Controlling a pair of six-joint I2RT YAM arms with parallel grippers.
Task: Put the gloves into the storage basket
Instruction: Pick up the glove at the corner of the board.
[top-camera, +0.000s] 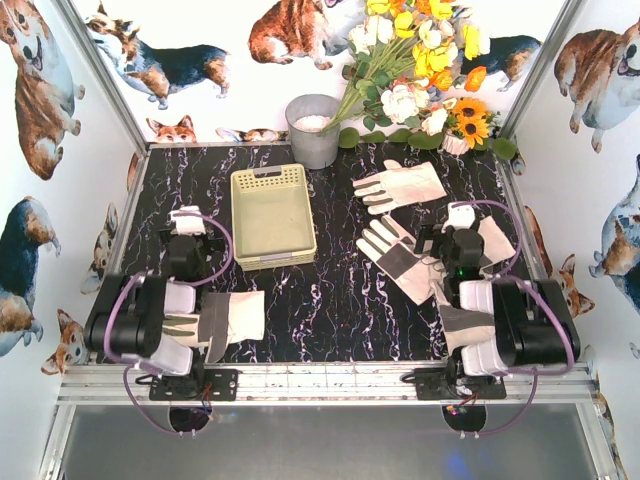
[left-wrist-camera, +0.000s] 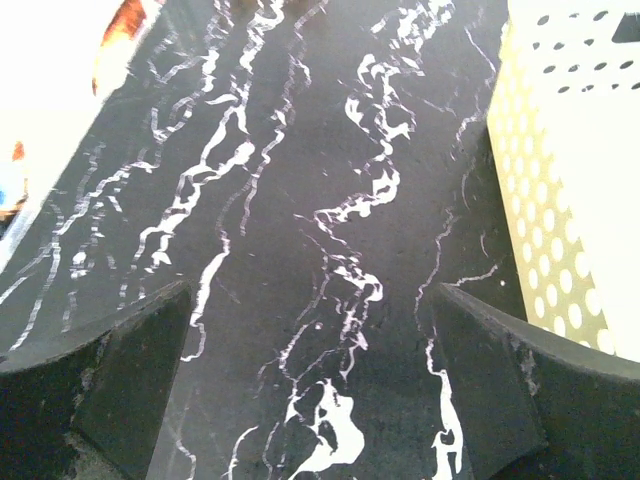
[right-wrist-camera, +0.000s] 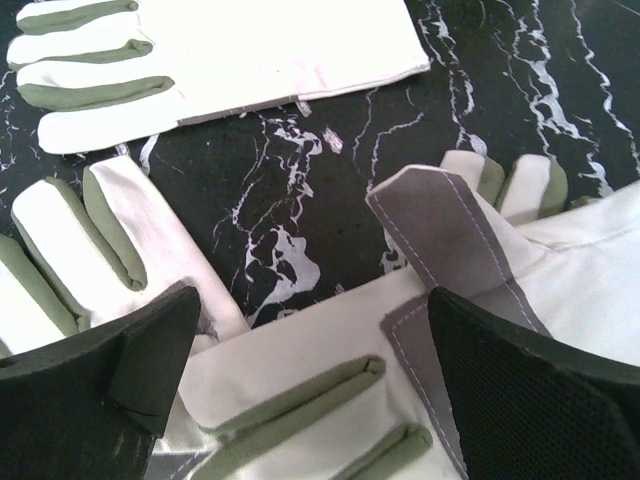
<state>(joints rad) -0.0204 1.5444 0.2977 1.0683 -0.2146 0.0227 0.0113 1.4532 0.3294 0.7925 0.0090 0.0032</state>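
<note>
A glove (top-camera: 242, 318) is behind my left gripper, next to the near rail. Next, I move back, pinch the glove's grey patch (top-camera: 213, 318) and put the glove down beside the basket.
Several cream-white gloves with grey patches lie on the black marble table. One glove (top-camera: 400, 185) lies right of the pale yellow-green storage basket (top-camera: 272, 215), which holds nothing. Another glove (top-camera: 398, 258) lies nearer, a third (top-camera: 458, 322) lies partly under my right arm, and one glove (top-camera: 228, 318) lies by my left arm's base. My right gripper (top-camera: 460, 214) (right-wrist-camera: 315, 295) is open just above overlapping gloves (right-wrist-camera: 330, 390), with a flat glove (right-wrist-camera: 230, 60) farther off. My left gripper (top-camera: 188, 216) (left-wrist-camera: 312, 290) is open over bare table, left of the basket's wall (left-wrist-camera: 570, 230).
A grey metal bucket (top-camera: 314, 130) stands behind the basket, with a bunch of artificial flowers (top-camera: 420, 70) to its right. White walls printed with corgis close in the table on three sides. An aluminium rail (top-camera: 320, 380) runs along the near edge.
</note>
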